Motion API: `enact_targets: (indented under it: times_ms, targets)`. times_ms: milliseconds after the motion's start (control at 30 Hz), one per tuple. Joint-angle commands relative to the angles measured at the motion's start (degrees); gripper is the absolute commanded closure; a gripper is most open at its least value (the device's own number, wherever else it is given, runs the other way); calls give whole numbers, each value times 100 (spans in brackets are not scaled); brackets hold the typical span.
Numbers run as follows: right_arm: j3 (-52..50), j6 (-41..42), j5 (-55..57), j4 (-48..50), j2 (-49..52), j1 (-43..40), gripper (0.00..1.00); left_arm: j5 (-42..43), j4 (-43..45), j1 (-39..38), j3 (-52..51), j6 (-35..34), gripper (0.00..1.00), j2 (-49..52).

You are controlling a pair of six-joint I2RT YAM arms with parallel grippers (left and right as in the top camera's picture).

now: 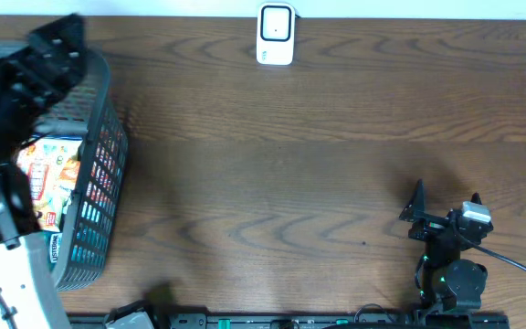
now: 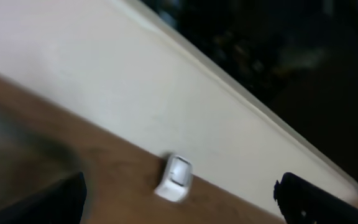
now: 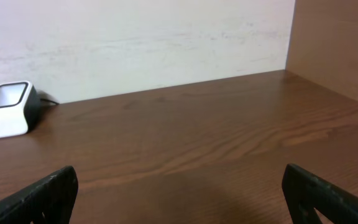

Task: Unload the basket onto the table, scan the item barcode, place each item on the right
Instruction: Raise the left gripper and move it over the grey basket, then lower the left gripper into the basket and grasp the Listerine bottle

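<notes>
I keep moving my open left gripper down into the basket and then close it around the teal bottle [image 1: 55, 247], which is uncovered at the basket's near end [image 1: 73, 265].
The white barcode scanner [image 1: 276, 35] stands at the table's far edge, its window facing up. It also shows in the left wrist view, blurred, as the scanner [image 2: 174, 178], and far left in the right wrist view as the scanner [image 3: 8, 110]. Colourful packaged items [image 1: 48, 178] lie in a dark mesh basket [image 1: 106, 174] at the left. My left gripper [image 1: 62, 41] hangs above the basket's far end, open and empty [image 2: 180, 186]. My right gripper [image 1: 446, 203] sits low at the front right, open with only bare table between its fingers [image 3: 180, 174].
A white wall runs behind the table's far edge [image 3: 135, 37]. A brown panel [image 3: 334, 37] stands at the right. A cable [image 1: 519, 270] trails from the right gripper's wrist off to the right.
</notes>
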Motion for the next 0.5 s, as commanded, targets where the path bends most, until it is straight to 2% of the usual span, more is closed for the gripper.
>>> enact_targets:
  times_ms: [0, 167, 267, 467]
  targets:
    - [-7, -55, 7, -24, -26, -31, 1, -708, -603, 645, 315, 90, 2, -31]
    - [-7, -55, 7, -24, -26, -31, 1, -2520, -2229, 1167, 313, -83, 2, 96]
    - [-7, -55, 7, -26, -26, -31, 1, -3281, -2850, 1207, 313, -81, 2, 286]
    - [-7, -55, 9, -24, -26, -31, 1, -3322, -3600, 1207, 299, 92, 2, 721]
